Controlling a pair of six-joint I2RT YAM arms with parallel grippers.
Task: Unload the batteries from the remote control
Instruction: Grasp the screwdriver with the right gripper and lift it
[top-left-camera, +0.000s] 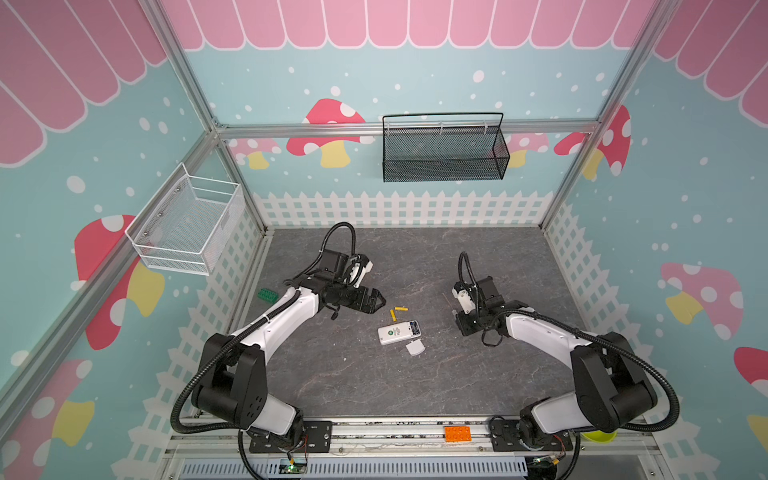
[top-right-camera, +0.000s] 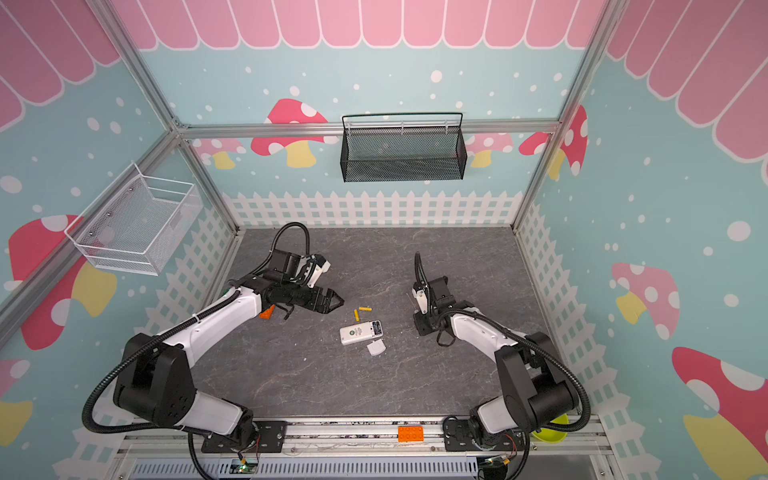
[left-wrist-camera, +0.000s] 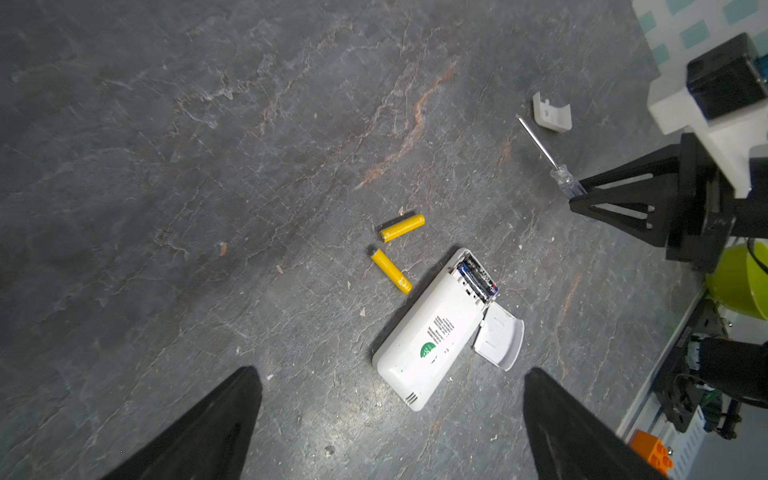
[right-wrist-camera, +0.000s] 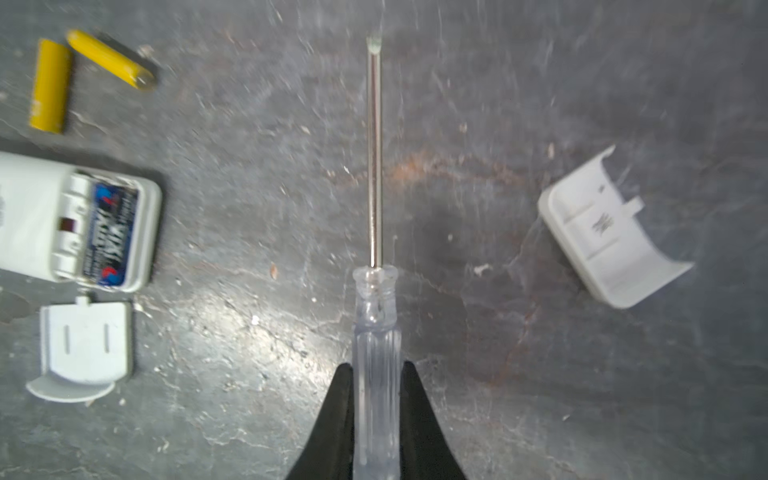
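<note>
My left gripper should first take hold of the screwdriver's shaft (right-wrist-camera: 374, 136), because the screwdriver's handle (right-wrist-camera: 375, 320) is crosswise in my right gripper. My right gripper should then grip the handle again end-on.
The white remote control (top-left-camera: 398, 332) (left-wrist-camera: 432, 332) lies face down mid-table with its battery compartment open. Two batteries (left-wrist-camera: 478, 276) (right-wrist-camera: 109, 235) with blue, white and red labels sit inside it. Two yellow batteries (top-left-camera: 401, 309) (left-wrist-camera: 402, 227) (right-wrist-camera: 50, 85) lie loose on the table just beyond it. Its white cover (left-wrist-camera: 498, 334) (right-wrist-camera: 85, 345) rests beside the open end. My left gripper (top-left-camera: 380, 301) (left-wrist-camera: 390, 370) hovers open to the left of the remote, holding nothing. My right gripper (top-left-camera: 459, 316) (right-wrist-camera: 377, 365) is shut on the clear handle of a screwdriver (right-wrist-camera: 375, 166), right of the remote.
A second white cover (right-wrist-camera: 611, 232) lies on the slate further right. A green brick (top-left-camera: 268, 294) sits by the left wall, an orange brick (top-left-camera: 457, 433) and a green bowl (top-left-camera: 598, 436) on the front rail. A black basket (top-left-camera: 444, 151) and a white basket (top-left-camera: 187, 226) hang on the walls.
</note>
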